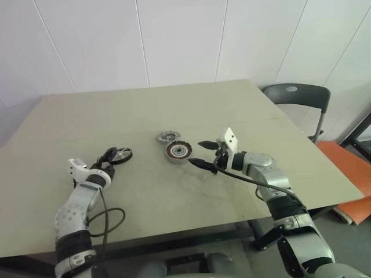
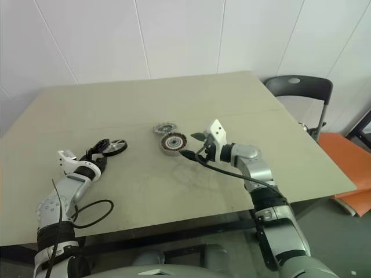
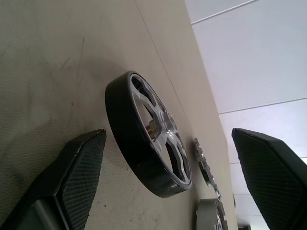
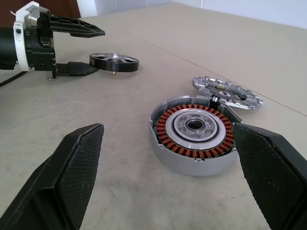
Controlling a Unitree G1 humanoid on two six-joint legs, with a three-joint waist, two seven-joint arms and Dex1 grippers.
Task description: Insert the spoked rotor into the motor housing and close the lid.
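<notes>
Wide gaps (image 3: 145, 114) can be seen between the rotor's spokes. The copper ring (image 1: 178, 150) will therefore stay in sight through them when I lower the rotor into the motor housing.
The spoked rotor (image 1: 122, 154), a flat grey wheel with a dark rim, lies on the table at the left. My left gripper (image 1: 109, 156) is open, one finger low by the table and the other raised; the rotor (image 3: 144, 134) clings to the tip of the lower finger. The motor housing (image 1: 177, 151) stands mid-table, open, showing its copper ring (image 4: 194, 134) and dark centre. Its lid (image 4: 228, 91), a notched grey disc, lies flat right behind it. My right gripper (image 1: 197, 154) hangs open just right of the housing, holding nothing.
The beige table (image 1: 174, 110) has bare room behind and in front of the parts. A black cable loop (image 1: 107, 223) rests near its front edge by my left arm. A grey chair (image 1: 295, 95) and an orange object (image 1: 345, 168) stand beyond the table's right side.
</notes>
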